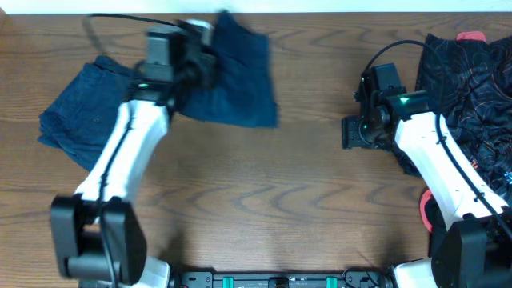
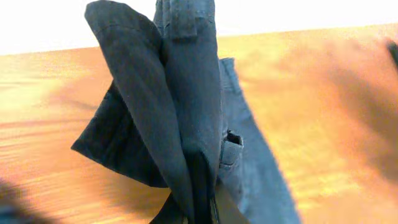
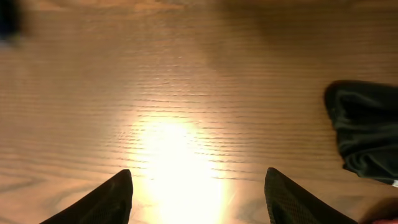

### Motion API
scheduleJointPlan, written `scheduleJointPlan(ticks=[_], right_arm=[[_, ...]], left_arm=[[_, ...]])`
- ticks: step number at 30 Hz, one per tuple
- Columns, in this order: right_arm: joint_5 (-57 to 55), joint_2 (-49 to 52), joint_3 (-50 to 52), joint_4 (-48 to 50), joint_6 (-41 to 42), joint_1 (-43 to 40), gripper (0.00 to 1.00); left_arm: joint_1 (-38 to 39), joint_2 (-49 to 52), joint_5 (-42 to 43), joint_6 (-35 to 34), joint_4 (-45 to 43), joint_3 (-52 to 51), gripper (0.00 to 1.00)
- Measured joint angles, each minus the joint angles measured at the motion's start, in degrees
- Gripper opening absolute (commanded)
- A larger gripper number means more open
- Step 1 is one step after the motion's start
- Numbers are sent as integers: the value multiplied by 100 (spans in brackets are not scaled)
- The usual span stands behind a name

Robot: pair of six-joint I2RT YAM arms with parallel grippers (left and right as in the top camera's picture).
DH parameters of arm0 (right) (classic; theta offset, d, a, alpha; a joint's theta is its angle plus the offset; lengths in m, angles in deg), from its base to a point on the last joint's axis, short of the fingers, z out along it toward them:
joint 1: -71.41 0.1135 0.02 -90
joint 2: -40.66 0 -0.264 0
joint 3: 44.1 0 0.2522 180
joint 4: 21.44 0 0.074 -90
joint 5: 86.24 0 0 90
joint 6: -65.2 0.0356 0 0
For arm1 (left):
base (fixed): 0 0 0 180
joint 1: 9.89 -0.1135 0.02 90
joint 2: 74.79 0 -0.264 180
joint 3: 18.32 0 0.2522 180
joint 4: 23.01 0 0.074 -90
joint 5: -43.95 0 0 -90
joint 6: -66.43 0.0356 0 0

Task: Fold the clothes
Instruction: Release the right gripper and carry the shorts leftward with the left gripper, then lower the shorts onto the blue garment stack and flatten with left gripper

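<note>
The dark blue garment has its folds (image 2: pixel 180 106) gripped by shut fingers, and the way is open. My left gripper goes on carrying the garment until it covers the second blue garment (image 1: pixel 86 112) before it lets go.
A dark blue garment (image 1: pixel 236 76) hangs from my left gripper (image 1: pixel 200 60) at the back of the table, lifted and draping to the right. In the left wrist view the blue cloth (image 2: pixel 186 106) is bunched in folds between the shut jaws (image 2: pixel 202 208). A second blue garment (image 1: pixel 84 108) lies folded at the far left. My right gripper (image 1: pixel 352 132) is open and empty over bare wood (image 3: pixel 199 193), just left of a pile of dark patterned clothes (image 1: pixel 472 88).
The wooden table (image 1: pixel 264 192) spans the view. A dark cloth edge (image 3: pixel 367 130) shows at the right of the right wrist view. A red item (image 1: pixel 472 36) peeks from behind the pile at the back right.
</note>
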Motion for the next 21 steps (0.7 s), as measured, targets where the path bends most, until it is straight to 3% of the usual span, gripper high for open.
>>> scheduleJointPlan(ticks=[9,16,21], right_arm=[[-2,0,0,2,0,-4,66],[-2,0,0,-22,0,-4,67],[-4,0,0,-26,0,-4,67]], left_arm=[[-1036,-341,-905,-223,-358,0,6],[-1670,-341,-1082,-608,-1113,0,6],[-1987,-341,-1102,-946,-1003,0,6]])
